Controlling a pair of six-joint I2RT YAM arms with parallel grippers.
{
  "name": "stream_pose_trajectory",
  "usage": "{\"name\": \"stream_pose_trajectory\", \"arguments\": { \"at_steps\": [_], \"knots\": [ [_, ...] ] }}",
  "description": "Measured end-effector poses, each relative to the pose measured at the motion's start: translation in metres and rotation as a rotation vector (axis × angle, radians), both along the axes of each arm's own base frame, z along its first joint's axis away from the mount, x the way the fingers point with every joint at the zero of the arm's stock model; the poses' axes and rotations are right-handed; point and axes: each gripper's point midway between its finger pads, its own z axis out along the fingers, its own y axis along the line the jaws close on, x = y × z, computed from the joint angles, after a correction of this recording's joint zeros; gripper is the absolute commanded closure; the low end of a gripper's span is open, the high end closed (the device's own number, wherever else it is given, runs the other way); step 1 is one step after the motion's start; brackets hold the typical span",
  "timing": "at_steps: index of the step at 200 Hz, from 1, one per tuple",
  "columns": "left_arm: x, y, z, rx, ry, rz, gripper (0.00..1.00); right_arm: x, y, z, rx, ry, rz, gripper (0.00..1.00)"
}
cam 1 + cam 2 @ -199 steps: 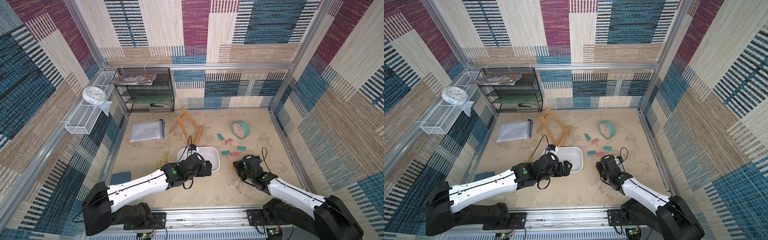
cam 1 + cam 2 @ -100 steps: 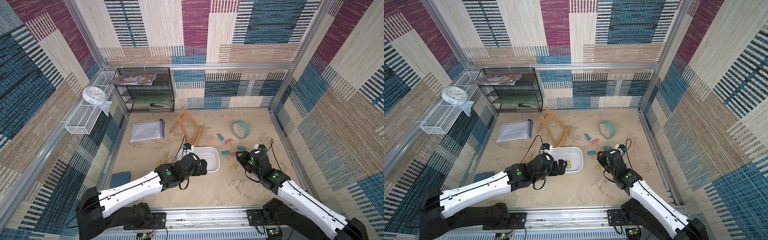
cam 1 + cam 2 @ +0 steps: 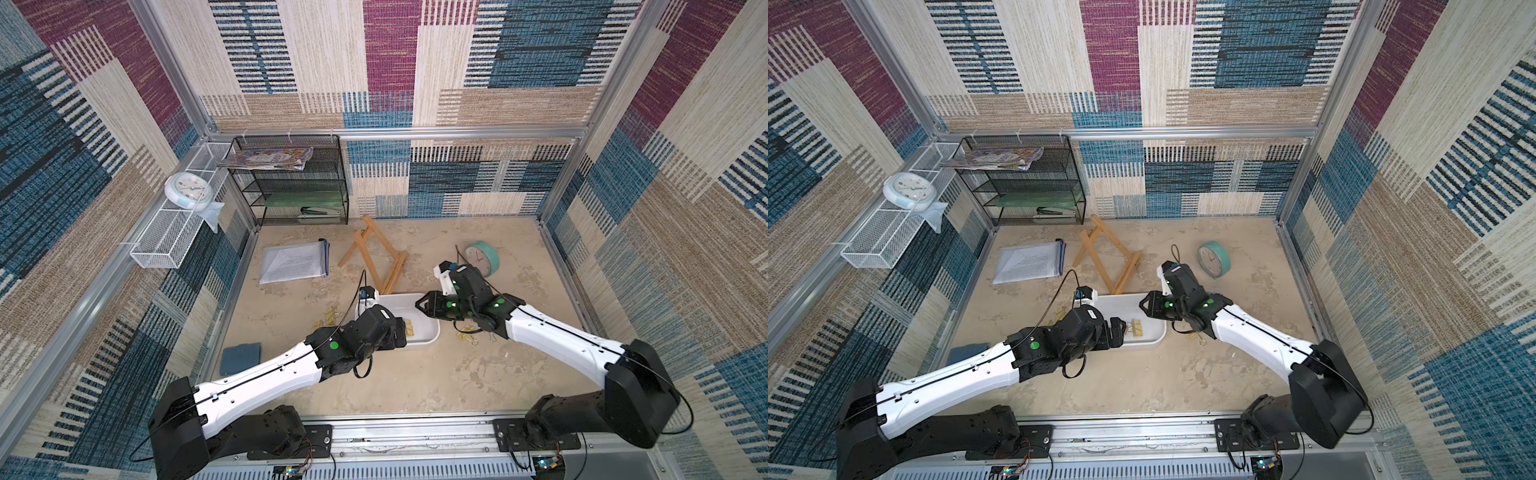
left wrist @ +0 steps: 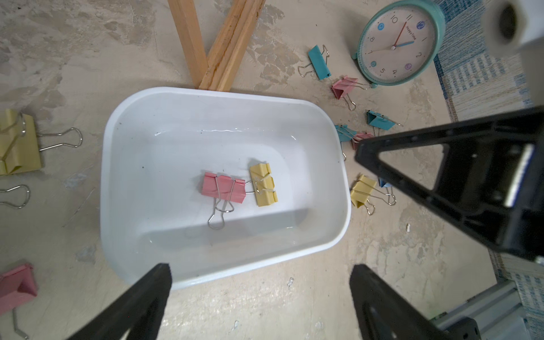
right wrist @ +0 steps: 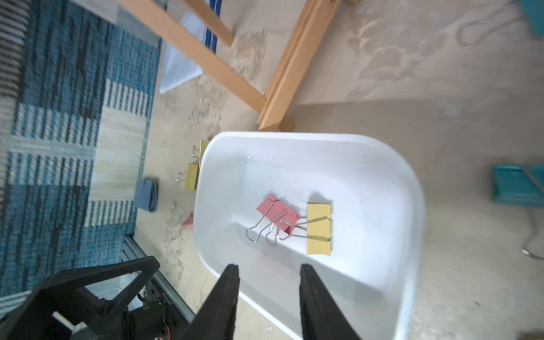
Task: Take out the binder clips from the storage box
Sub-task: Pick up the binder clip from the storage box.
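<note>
The yellow binder clip's narrow width (image 3: 1136,326) is in line with my right gripper's open fingers, so I should go on moving down until they straddle the clip's near end (image 5: 318,247).
The white storage box (image 4: 206,91) lies mid-table, seen in both top views (image 3: 432,332) (image 3: 1156,336). Inside it a pink binder clip (image 4: 223,188) (image 5: 276,212) touches a yellow one (image 4: 263,184) (image 5: 318,228). More binder clips lie on the table to both sides of the box, among them a teal one (image 4: 319,61) and a yellow one (image 4: 363,191). My left gripper (image 4: 260,269) (image 3: 397,328) hangs wide open and empty over the box's near rim. My right gripper (image 5: 269,268) (image 3: 424,307) is partly open and empty above the box's right rim, pointing at the two clips.
A wooden easel (image 3: 374,257) lies touching the box's far side. A teal alarm clock (image 3: 482,257) stands behind the right arm. A document pouch (image 3: 295,262) and a black mesh rack (image 3: 291,183) are at the back left, a blue pad (image 3: 240,357) at the near left.
My right arm has swung left from the loose clips beside the box to over the box's right rim, its jaws a little wider. The left gripper has barely moved.
</note>
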Motion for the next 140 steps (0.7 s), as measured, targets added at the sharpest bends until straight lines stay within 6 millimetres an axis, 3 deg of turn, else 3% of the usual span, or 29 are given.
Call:
{"name": "stream_pose_trajectory", "arguments": {
  "at_steps": [25, 60, 120, 140],
  "knots": [
    [0.0, 0.009, -0.002, 0.004, -0.002, 0.025, 0.01, -0.002, 0.023, -0.022, -0.155, 0.016, 0.074, 0.57],
    [-0.004, 0.031, -0.012, 0.022, 0.009, 0.077, 0.01, 0.0, 0.039, -0.056, -0.366, 0.042, 0.131, 0.56],
    [-0.002, 0.043, -0.015, 0.02, 0.008, 0.111, 0.01, -0.005, 0.034, -0.097, -0.617, 0.105, 0.177, 0.6],
    [-0.001, 0.043, -0.016, 0.019, 0.011, 0.115, 0.01, -0.006, 0.031, -0.099, -0.643, 0.108, 0.178, 0.72]
  ]
}}
